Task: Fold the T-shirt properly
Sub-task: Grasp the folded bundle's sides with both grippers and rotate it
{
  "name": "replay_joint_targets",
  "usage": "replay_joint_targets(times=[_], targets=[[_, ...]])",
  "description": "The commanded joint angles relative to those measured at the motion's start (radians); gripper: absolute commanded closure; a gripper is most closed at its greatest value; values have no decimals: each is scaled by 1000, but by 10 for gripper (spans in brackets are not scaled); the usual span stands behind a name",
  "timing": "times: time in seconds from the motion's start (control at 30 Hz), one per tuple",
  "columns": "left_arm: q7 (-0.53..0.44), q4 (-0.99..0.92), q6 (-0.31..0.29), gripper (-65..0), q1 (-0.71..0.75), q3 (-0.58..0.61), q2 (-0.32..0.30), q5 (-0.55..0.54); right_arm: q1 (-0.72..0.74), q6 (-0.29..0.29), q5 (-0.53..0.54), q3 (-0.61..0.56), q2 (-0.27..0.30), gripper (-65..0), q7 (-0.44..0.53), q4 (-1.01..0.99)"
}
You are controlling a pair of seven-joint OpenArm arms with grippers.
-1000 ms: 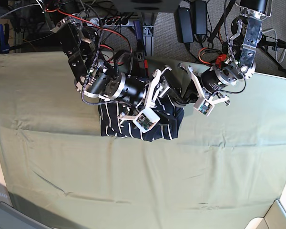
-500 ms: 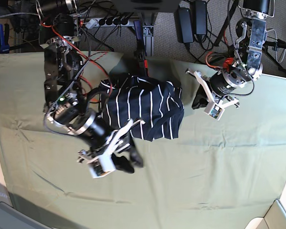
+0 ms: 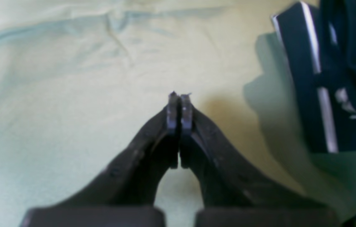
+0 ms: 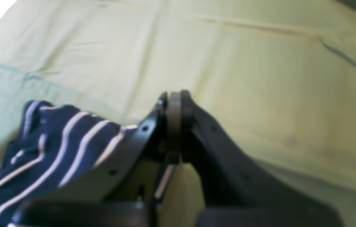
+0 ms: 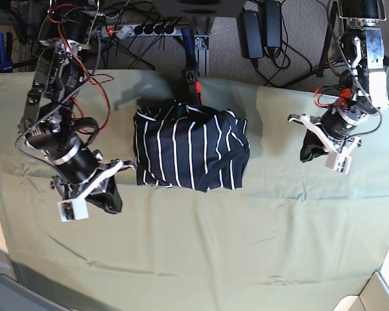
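Observation:
The folded T-shirt lies sideways on the cloth, so I should move my right gripper back to the shirt's nearest corner and rotate the shirt about a quarter turn together with my left gripper.
The T-shirt, dark navy with thin white stripes, lies loosely folded in a compact, uneven bundle on the olive-green cloth. My right gripper hovers just off the shirt's lower-left corner, shut with nothing visible between its pads. In the right wrist view its fingers are pressed together, and the T-shirt shows behind the left finger. My left gripper is shut and empty, well off the shirt's other side. The left wrist view has its tips closed over bare cloth, with the T-shirt at the frame's right edge.
Cables, a power strip and black power adapters lie on the floor beyond the table's far edge. The cloth carries wrinkles and creases near the front. A pale bin corner shows at the lower right.
My right gripper swung off to the shirt's lower-left side and shut. My left gripper drew away from the shirt, staying shut. The shirt now lies uncovered.

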Motion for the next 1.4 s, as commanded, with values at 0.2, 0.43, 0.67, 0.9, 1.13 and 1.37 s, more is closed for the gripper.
replay_joint_targets(times=[0.2,0.43,0.67,0.9,1.13,1.37], targets=[[81,37,-105,0,11,-68,-8,-183,-4,71,55,43,64,0,57,-13],[84,137,-153,0,127,-64,-8,-196,89,71,48,39,89,0,102,-204],[83,149,-154,0,193,-33,-8,-201,264,71,47,-84,88,0,102,-428],[43,149,-153,0,188,130,-8,-117,372,71,-28,-333,88,0,101,-555],[-23,145,-144,0,145,270,13,-13,380,71,-54,-376,88,0,98,-568],[-24,56,-59,0,11,351,81,138,375,71,-65,-377,89,0,20,-568]])
